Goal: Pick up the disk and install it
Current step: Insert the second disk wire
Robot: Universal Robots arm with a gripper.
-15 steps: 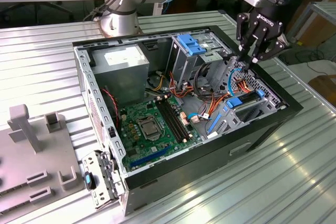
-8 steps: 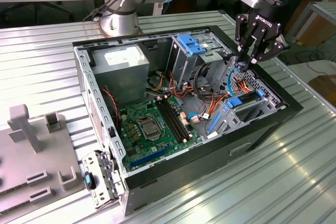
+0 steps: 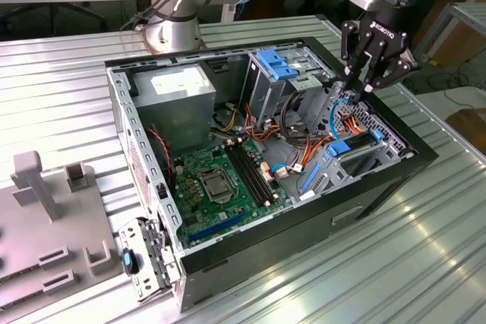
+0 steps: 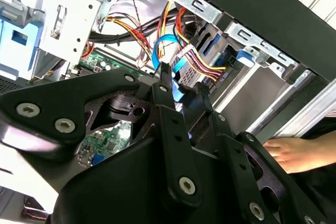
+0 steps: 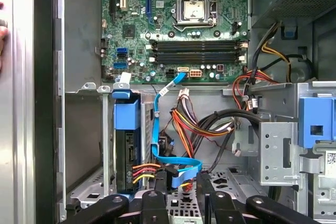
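Note:
The curve (image 3: 332,117) hangs slack, so the cable's loop should bend along when I carry the blue cable's end (image 3: 345,99) toward the disk, while the cable's motherboard end stays in place.
The disk (image 3: 355,146) sits edge-up in the lower bay of the open computer case (image 3: 395,176), at the exterior view's right. Its dark body and bright blue rails (image 5: 126,116) show in the first wrist view, with a red, yellow and black power lead (image 5: 143,172) and a blue data cable (image 5: 157,129) running to its end. My black gripper (image 3: 363,85) hangs just above the case near that bay, apart from the disk. Its fingers (image 5: 157,195) stand open with nothing gripped, and the blue cable's loop (image 4: 167,45) lies beyond the fingertips (image 4: 166,77).
The case holds a green motherboard (image 3: 220,180), a grey power-supply box (image 3: 178,85), and a metal drive cage with a blue latch (image 3: 275,62). Loose wire bundles (image 5: 205,124) cross the bay area. A grey fixture (image 3: 45,218) stands on the ribbed table. A person's hand (image 4: 286,153) rests beside the case.

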